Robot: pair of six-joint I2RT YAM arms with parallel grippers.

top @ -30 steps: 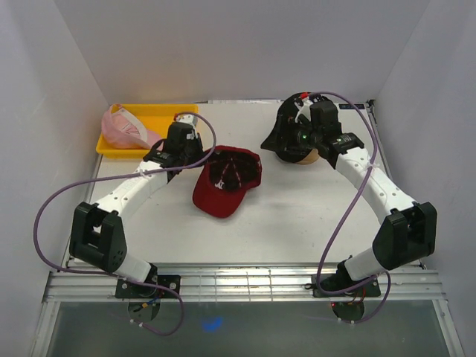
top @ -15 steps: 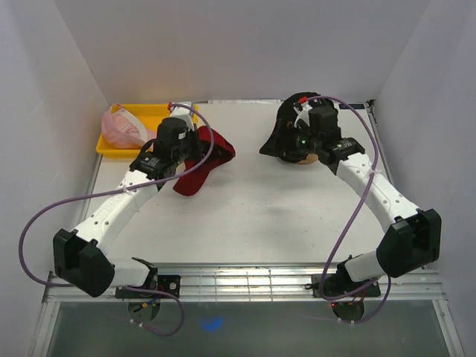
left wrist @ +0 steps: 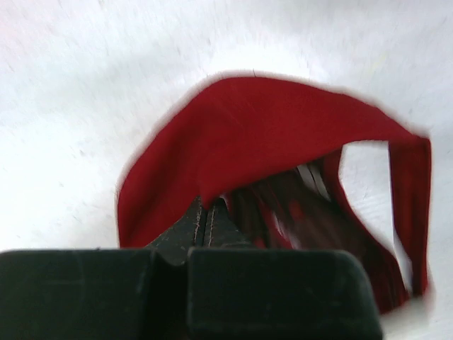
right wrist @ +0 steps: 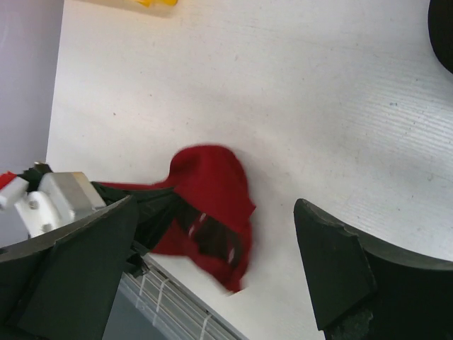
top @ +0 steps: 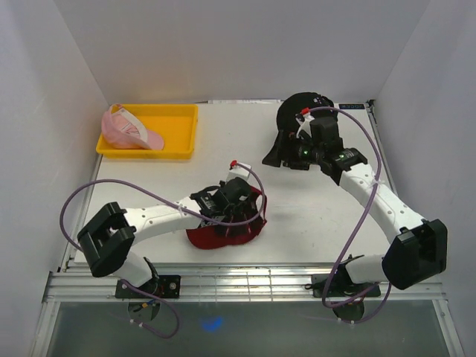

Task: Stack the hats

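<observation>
My right gripper should take the hat's free rim (top: 264,211) and turn the hat's top up before stacking, because the dark red hat's inside (top: 239,230) faces up below my left gripper.
My left gripper (top: 232,207) is shut on the dark red hat (top: 223,229), which hangs low over the table's front middle. In the left wrist view the fingertips (left wrist: 205,216) pinch the hat's dark inner edge, and the red hat (left wrist: 269,134) opens out beyond them. A black hat (top: 300,108) sits at the back right. My right gripper (top: 288,152) hovers just in front of it, open and holding nothing. Its wrist view looks between the spread fingers (right wrist: 333,262) at the red hat (right wrist: 212,185). A pink hat (top: 126,130) lies in the tray.
The yellow tray (top: 175,130) stands at the back left. White walls close the table on three sides. A slatted metal rail (top: 245,281) runs along the near edge by the arm bases. Purple cables loop beside both arms.
The left arm has swung the red hat from beside the yellow tray down to the front middle of the table. The right gripper has shifted slightly, staying open by the black hat.
</observation>
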